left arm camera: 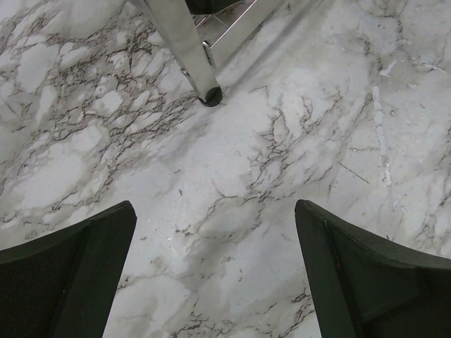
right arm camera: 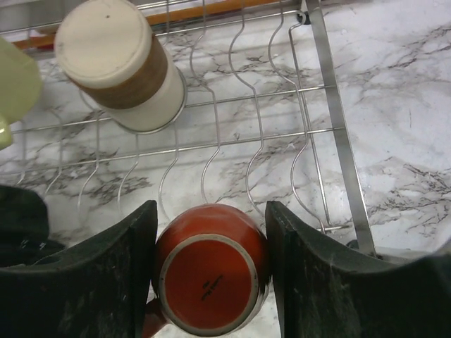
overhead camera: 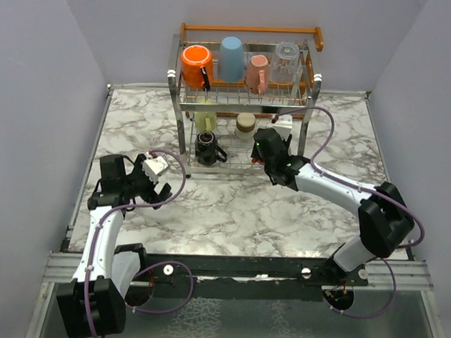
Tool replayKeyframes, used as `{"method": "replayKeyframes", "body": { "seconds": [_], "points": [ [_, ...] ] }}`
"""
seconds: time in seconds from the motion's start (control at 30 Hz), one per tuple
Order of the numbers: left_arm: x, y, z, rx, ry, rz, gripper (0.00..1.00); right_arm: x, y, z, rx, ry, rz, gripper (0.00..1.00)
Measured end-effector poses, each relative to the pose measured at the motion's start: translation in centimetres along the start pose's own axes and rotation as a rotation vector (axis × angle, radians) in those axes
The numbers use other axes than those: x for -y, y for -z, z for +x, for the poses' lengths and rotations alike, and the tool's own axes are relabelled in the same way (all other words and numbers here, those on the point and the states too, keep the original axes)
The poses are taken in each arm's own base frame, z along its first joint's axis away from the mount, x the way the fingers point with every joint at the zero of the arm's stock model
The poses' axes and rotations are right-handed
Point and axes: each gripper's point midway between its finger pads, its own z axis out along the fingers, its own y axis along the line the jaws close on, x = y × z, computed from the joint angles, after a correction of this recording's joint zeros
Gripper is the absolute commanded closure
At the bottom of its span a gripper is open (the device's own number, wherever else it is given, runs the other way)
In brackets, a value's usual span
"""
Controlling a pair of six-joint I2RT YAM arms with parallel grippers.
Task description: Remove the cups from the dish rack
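Note:
The orange-red cup (right arm camera: 208, 280) is held by its sides in my right gripper, so the fingers of my left gripper should stay open over the clear marble (overhead camera: 191, 203) until they touch the cup's rim.
The dish rack (overhead camera: 311, 89) stands at the back of the table. Its top tier holds a bright orange cup (overhead camera: 195, 64), a light blue cup (overhead camera: 230, 58), a pink cup (overhead camera: 257, 72) and a clear glass (overhead camera: 285, 62). On the lower tier are a black cup (overhead camera: 207, 147), a pale yellow cup (overhead camera: 205, 122) and a tan cup (overhead camera: 245, 124). My right gripper (overhead camera: 267, 144) reaches into that lower tier. In the right wrist view it (right arm camera: 211, 271) is shut on a small orange-red cup (right arm camera: 209, 271), upside down, with both fingers against its sides. My left gripper (left arm camera: 215, 267) is open above bare marble.
The rack's steel leg (left arm camera: 184, 49) stands on the table just ahead of the left gripper. In the right wrist view the tan cup (right arm camera: 120, 67) lies on the wire floor (right arm camera: 310, 130) beyond the held cup, with the black cup (right arm camera: 17, 218) at the left.

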Motion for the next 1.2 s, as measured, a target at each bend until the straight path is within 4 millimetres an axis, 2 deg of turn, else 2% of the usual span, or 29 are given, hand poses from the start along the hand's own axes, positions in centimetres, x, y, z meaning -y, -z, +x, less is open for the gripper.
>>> {"method": "replayKeyframes", "body": {
  "seconds": [0.13, 0.33, 0.5, 0.63, 0.73, 0.9, 1.07, 1.2],
  "points": [
    [1.0, 0.7, -1.1, 0.033, -0.041, 0.041, 0.01, -0.4, 2.0, -1.0, -0.002, -0.050, -0.088, 0.93],
    [2.8, 1.3, -3.1, 0.124, -0.104, 0.118, 0.01, -1.0, 5.0, 0.0, -0.057, -0.147, -0.237, 0.95],
    [4.0, 1.4, -4.2, 0.192, -0.121, 0.188, 0.01, -3.5, 8.5, 0.4, -0.095, -0.271, -0.425, 0.95],
    [4.9, 1.2, -4.9, 0.229, -0.127, 0.242, 0.01, -6.2, 11.5, 2.9, -0.176, -0.365, -0.601, 0.96],
    [5.5, 1.0, -5.5, 0.253, -0.131, 0.293, 0.01, -8.2, 13.6, 5.6, -0.259, -0.418, -0.705, 0.96],
    [7.1, 1.2, -6.3, 0.298, -0.172, 0.368, 0.01, -12.1, 16.3, 8.3, -0.359, -0.501, -0.853, 0.96],
    [8.7, 1.8, -6.6, 0.335, -0.217, 0.416, 0.02, -15.5, 17.4, 10.2, -0.430, -0.607, -0.950, 0.96],
    [9.4, 1.9, -6.2, 0.347, -0.229, 0.431, 0.05, -17.2, 17.3, 11.7, -0.482, -0.681, -0.994, 0.96]
  ]
}}
